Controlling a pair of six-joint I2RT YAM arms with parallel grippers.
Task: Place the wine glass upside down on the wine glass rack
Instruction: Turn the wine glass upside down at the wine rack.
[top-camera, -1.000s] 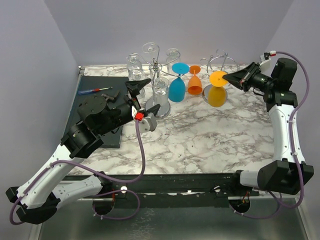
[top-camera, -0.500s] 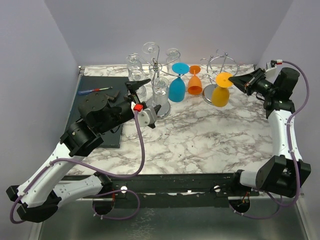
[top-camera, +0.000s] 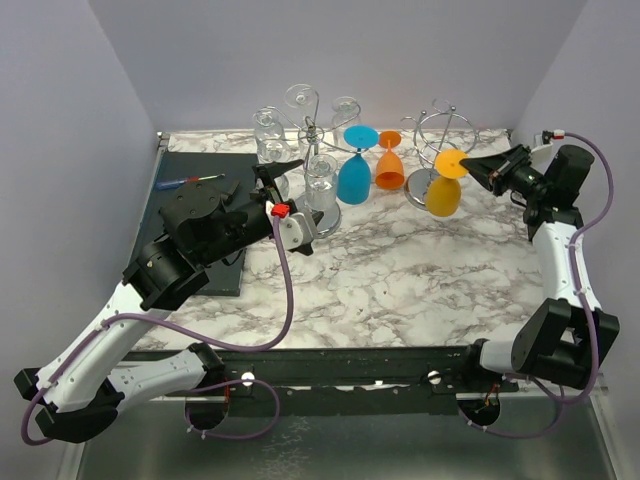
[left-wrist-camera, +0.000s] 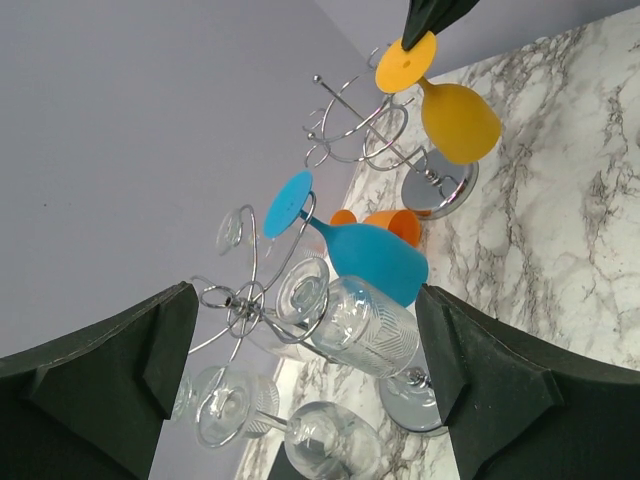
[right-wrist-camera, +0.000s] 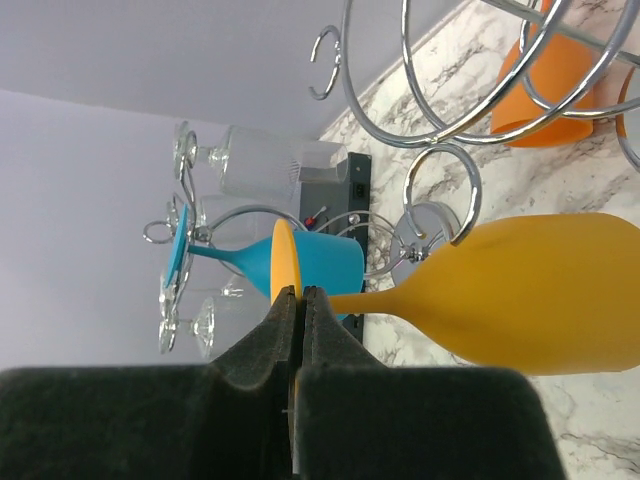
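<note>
My right gripper should keep moving the yellow wine glass's stem (right-wrist-camera: 372, 302), which faces the opening of the rack loop (right-wrist-camera: 432, 228), in until the loop surrounds it, then let go.
The yellow wine glass (top-camera: 441, 194) hangs upside down and tilted, its bowl low beside the right wire rack (top-camera: 446, 126). My right gripper (top-camera: 474, 166) is shut on the edge of its flat foot (right-wrist-camera: 283, 262). In the right wrist view the stem runs right to the bowl (right-wrist-camera: 530, 300), just under a rack loop (right-wrist-camera: 445, 195), with my gripper (right-wrist-camera: 302, 296) pinching the foot. My left gripper (top-camera: 289, 206) stands open near the left rack (top-camera: 312, 128). The left wrist view shows a clear glass (left-wrist-camera: 372, 325) beyond its fingers (left-wrist-camera: 500, 395), with nothing between them.
The left rack carries several clear glasses and a blue glass (top-camera: 353, 176). An orange glass (top-camera: 389, 171) stands upside down between the two racks. The right rack's round base (top-camera: 422, 184) sits behind the yellow bowl. A black mat (top-camera: 185, 215) holds a screwdriver (top-camera: 190, 181).
My right gripper has drawn back to the right, taking the yellow glass's foot with it, so the glass tilts more. The left arm shifted slightly; its jaws stayed open.
</note>
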